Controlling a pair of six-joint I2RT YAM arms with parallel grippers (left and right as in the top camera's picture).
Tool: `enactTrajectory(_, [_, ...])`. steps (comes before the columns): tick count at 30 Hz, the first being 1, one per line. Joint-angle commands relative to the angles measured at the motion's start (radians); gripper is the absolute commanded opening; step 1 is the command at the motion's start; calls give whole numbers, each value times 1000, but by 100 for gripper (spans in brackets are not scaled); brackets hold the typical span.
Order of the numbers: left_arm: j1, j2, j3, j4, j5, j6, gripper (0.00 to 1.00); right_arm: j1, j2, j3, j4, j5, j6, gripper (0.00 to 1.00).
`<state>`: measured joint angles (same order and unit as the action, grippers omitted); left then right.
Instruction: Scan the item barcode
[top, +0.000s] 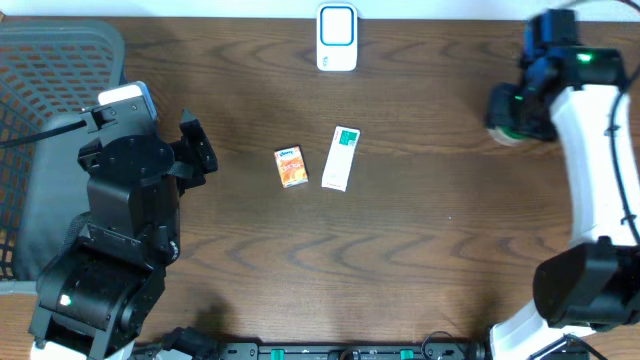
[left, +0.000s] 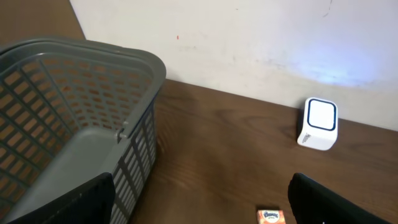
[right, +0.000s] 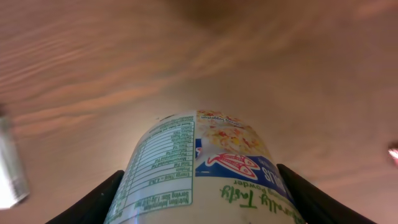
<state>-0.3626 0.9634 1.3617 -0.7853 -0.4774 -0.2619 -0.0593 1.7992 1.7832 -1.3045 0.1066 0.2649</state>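
The white tub (right: 199, 168) is between both fingers above open brown table (right: 329, 106), so my right gripper should keep moving it away from the scanner until it rests there.
The item is a white tub (right: 199, 168) with a nutrition table and a blue-and-red logo. My right gripper (right: 202, 199) is shut on it, one dark finger (right: 93, 202) on each side. Overhead, that gripper (top: 510, 110) holds the tub (top: 503, 132) above the table's far right. The white scanner (top: 337, 37) with a blue-ringed face stands at the back middle and also shows in the left wrist view (left: 320, 122). Near the basket at the left, my left gripper (top: 195, 150) is open and empty, its fingers (left: 81, 202) wide apart.
A grey mesh basket (top: 40, 60) fills the back left corner, close beside the left arm (left: 62, 112). A small orange box (top: 291, 167) and a white-and-green box (top: 341, 158) lie flat in the middle of the brown table.
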Motion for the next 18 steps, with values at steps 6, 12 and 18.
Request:
enactTrajectory(6, [2,-4,-10,0,-10,-5,89,-297,-5,-65,58,58,19,49])
enactTrajectory(12, [2,-4,-10,0,-10,-5,89,-475,5,-193,215,61,18,50])
enactTrajectory(18, [2,-4,-10,0,-10,-5,89,-629,52,-268,324,-3,19,49])
